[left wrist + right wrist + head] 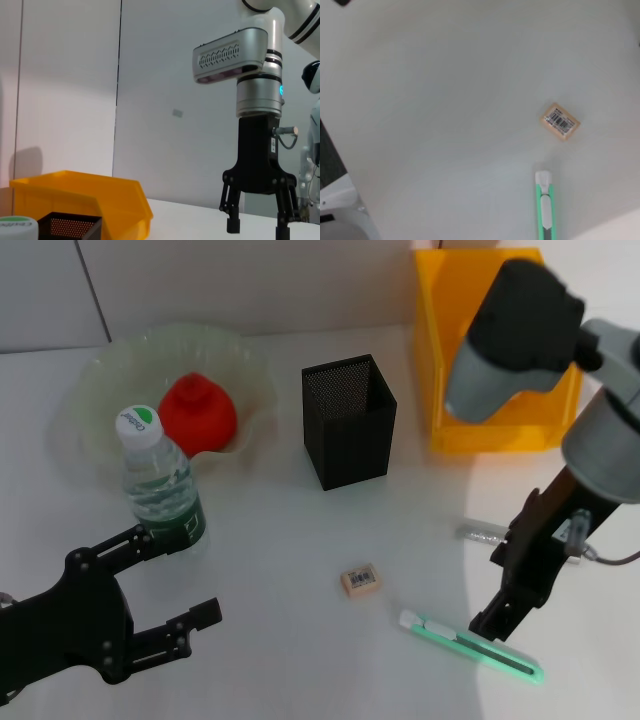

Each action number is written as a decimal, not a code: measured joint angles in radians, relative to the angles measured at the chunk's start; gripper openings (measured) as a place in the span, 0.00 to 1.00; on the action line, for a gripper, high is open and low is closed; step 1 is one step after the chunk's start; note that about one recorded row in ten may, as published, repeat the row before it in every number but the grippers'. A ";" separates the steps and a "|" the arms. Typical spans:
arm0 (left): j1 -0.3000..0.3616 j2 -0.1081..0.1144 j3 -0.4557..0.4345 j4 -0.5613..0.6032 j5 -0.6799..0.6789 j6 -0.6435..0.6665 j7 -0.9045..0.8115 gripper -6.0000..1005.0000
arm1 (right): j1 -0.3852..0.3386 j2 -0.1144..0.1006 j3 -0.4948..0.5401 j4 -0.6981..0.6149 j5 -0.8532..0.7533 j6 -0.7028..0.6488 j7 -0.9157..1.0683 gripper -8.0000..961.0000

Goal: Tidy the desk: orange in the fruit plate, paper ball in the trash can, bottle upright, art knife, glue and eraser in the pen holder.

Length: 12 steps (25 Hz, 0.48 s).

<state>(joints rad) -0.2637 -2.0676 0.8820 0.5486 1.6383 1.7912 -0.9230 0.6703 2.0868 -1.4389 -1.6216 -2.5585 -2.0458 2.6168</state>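
Note:
I should go down next until the fingers are on both sides of the knife's body (456, 639), because my right gripper is open across the green art knife's narrow width (484, 651) and clear of the eraser.
The orange (198, 412) lies in the translucent fruit plate (85, 390). The bottle (160, 480) stands upright in front of the plate, and its cap (17, 223) shows in the left wrist view. My left gripper (190, 578) is open just in front of the bottle's base, holding nothing. The green art knife (470, 645) (545, 205) lies flat at the front right, with my right gripper (497, 625) (257, 229) open right above it. The eraser (359, 580) (560, 121) lies left of the knife. The glue (480, 533) lies partly hidden behind the right gripper. The black mesh pen holder (350, 420) stands mid-table. The paper ball is out of view.
A yellow bin (490, 360) (80, 200) stands at the back right, behind the right arm. The pen holder (70, 226) sits left of it. A wall closes off the far side of the white table (300, 540).

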 joint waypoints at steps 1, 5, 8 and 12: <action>0.000 0.000 0.000 0.000 0.000 0.000 0.000 0.78 | -0.006 0.000 -0.026 0.000 -0.001 0.016 0.007 0.83; 0.003 0.000 0.001 -0.002 0.000 -0.007 0.004 0.78 | -0.026 -0.003 -0.101 0.011 -0.015 0.097 0.020 0.82; 0.002 0.000 0.002 -0.003 0.004 -0.010 0.005 0.78 | -0.028 -0.002 -0.127 0.059 -0.019 0.141 0.030 0.82; 0.000 0.000 0.002 -0.004 0.006 -0.013 0.005 0.78 | -0.028 0.000 -0.153 0.125 -0.015 0.195 0.042 0.81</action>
<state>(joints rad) -0.2636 -2.0678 0.8837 0.5448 1.6443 1.7786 -0.9179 0.6427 2.0872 -1.5917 -1.4970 -2.5730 -1.8506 2.6588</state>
